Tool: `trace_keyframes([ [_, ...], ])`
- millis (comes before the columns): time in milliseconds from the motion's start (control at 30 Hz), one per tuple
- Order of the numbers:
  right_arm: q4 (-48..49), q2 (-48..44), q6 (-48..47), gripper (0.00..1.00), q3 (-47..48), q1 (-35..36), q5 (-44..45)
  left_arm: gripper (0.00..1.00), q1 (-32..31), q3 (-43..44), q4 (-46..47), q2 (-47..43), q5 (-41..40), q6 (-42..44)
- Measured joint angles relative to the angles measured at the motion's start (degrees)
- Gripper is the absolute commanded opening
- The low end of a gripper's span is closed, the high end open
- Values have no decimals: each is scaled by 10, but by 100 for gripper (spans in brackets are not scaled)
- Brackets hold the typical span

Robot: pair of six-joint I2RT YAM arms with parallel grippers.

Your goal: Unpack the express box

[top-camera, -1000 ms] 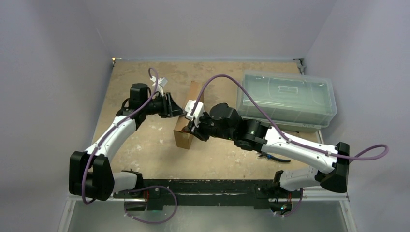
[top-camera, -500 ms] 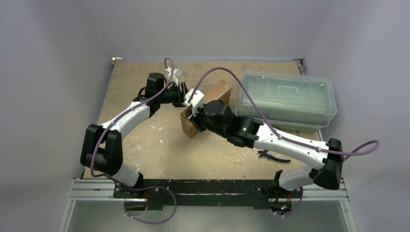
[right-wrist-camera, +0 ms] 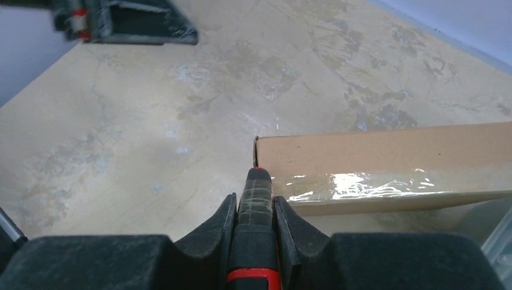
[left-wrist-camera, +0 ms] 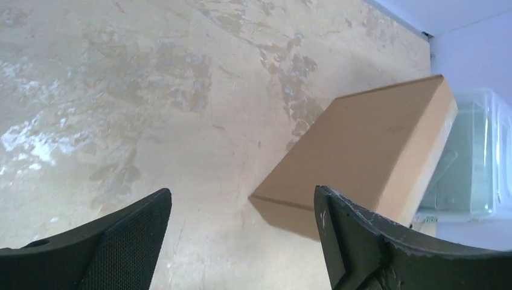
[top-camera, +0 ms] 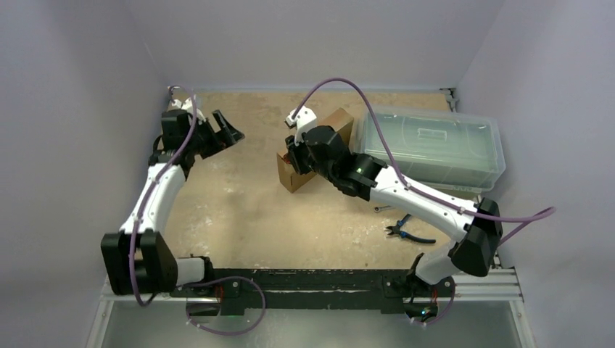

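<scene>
I can see the black tool touching the box's taped edge while the box's near end is free, so I should keep that end still with my left gripper before cutting.
The express box is a flat brown cardboard box lying at an angle in the middle of the table, also in the left wrist view. Clear tape runs along its side edge. My right gripper is shut on a black tool with a red band. The tool's tip sits at the taped edge's near corner. My left gripper hangs open at the far left, well apart from the box, with nothing between its fingers.
A clear plastic lidded bin stands just to the right of the box at the back right. Black-handled pliers lie on the table under the right arm. Walls close the table on three sides.
My left gripper let go of the box, opened wide and swung back to the far left. The box turned and lies further back. My right gripper followed it with the tool.
</scene>
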Motion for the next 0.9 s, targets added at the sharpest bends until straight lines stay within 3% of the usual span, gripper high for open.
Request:
trace_keyframes([
  [133,-18,34,17,0,40,-18,-12,91,-3,-94,40,-115,-33,0],
  [200,-24,45,23,0,54,-24,-22,91,-20,-193,112,-191,-60,-6],
  [300,-31,51,31,0,63,-31,-34,91,-104,-327,183,-305,-120,12],
  [367,-40,54,33,0,71,-35,-40,88,-183,-356,198,-327,-139,49],
  [500,-69,63,33,0,94,-36,-44,87,-251,-364,309,-267,-132,122],
  [633,-97,70,30,0,115,-37,-46,79,-255,-426,435,-234,-112,179],
  [900,-104,69,28,0,117,-38,-55,82,-255,-442,625,-123,-34,264],
])
